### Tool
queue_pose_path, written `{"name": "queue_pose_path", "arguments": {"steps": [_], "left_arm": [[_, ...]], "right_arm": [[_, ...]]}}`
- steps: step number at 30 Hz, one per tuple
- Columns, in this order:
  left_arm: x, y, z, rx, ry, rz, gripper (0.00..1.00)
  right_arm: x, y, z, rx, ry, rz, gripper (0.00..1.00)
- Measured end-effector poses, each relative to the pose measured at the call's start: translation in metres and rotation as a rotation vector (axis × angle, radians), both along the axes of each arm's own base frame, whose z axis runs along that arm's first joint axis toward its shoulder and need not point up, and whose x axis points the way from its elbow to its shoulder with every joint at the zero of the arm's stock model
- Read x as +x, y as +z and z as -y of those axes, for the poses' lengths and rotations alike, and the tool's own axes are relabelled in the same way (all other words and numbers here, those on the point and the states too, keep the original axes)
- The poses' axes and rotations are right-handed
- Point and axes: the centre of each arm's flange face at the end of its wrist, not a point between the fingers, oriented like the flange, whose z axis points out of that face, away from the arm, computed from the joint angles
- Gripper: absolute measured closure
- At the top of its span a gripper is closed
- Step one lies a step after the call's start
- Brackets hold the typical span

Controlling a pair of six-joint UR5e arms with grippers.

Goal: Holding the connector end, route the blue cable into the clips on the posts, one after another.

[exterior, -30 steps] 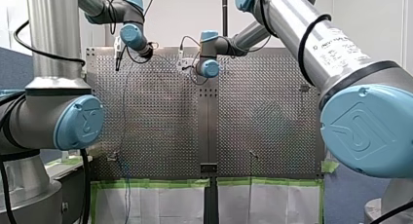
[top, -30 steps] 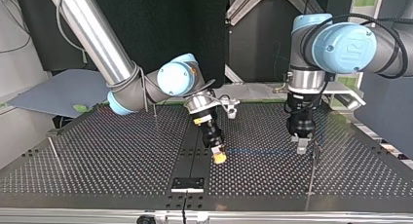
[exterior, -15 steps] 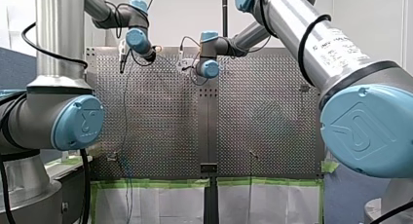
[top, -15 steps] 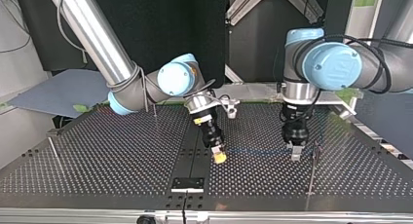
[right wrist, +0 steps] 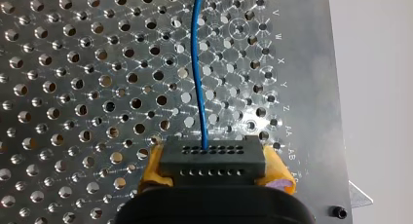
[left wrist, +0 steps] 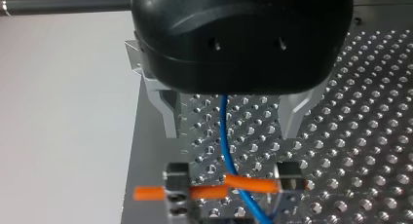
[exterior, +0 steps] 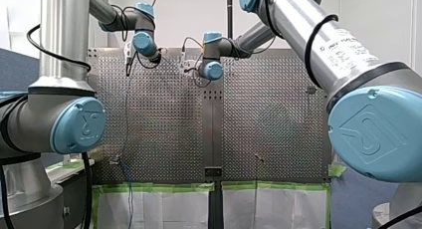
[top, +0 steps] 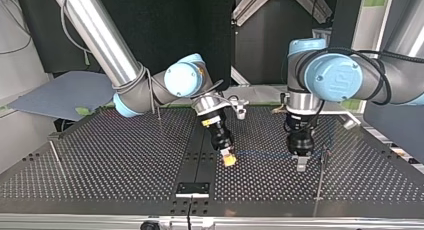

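Note:
My gripper will make the blue cable lean aside in a smooth curve when it carries the black connector, because the cable leaves the connector in a gentle bow.
My right gripper has its yellow pads shut on the black connector. The blue cable leaves the connector and runs ahead over the perforated plate. In the top view the right gripper hangs near the middle, and the cable stretches from it to my left gripper. In the left wrist view the left gripper is open. The cable passes loosely between its metal fingers and down to an orange-and-grey clip. A thin post stands just beside the left gripper.
More thin posts stand on the plate at the top view's left and back. A black bracket sits at the near edge. In the front view the cable trails toward the taped front edge.
My left arm has moved toward the right gripper, leftward in the top view, away from the nearby post. The right gripper has shifted slightly with the connector still in it.

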Motion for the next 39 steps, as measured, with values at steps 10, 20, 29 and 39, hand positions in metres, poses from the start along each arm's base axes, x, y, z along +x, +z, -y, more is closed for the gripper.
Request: {"name": "queue_pose_path", "arguments": {"steps": [10,20,29,39], "left_arm": [[0.015,-0.010,0.003,-0.001,0.011,-0.006,0.02],[0.017,-0.002,0.001,-0.004,0.023,0.006,0.02],[0.018,-0.002,0.000,-0.004,0.026,0.010,0.02],[0.018,-0.002,0.000,-0.004,0.039,0.013,0.35]], "right_arm": [[-0.002,0.000,0.003,0.000,-0.003,0.000,1.00],[-0.006,-0.001,0.009,0.000,-0.012,0.000,1.00],[-0.007,-0.001,0.010,0.002,-0.014,0.000,1.00],[-0.007,-0.002,0.010,0.005,-0.012,0.001,1.00]]}}
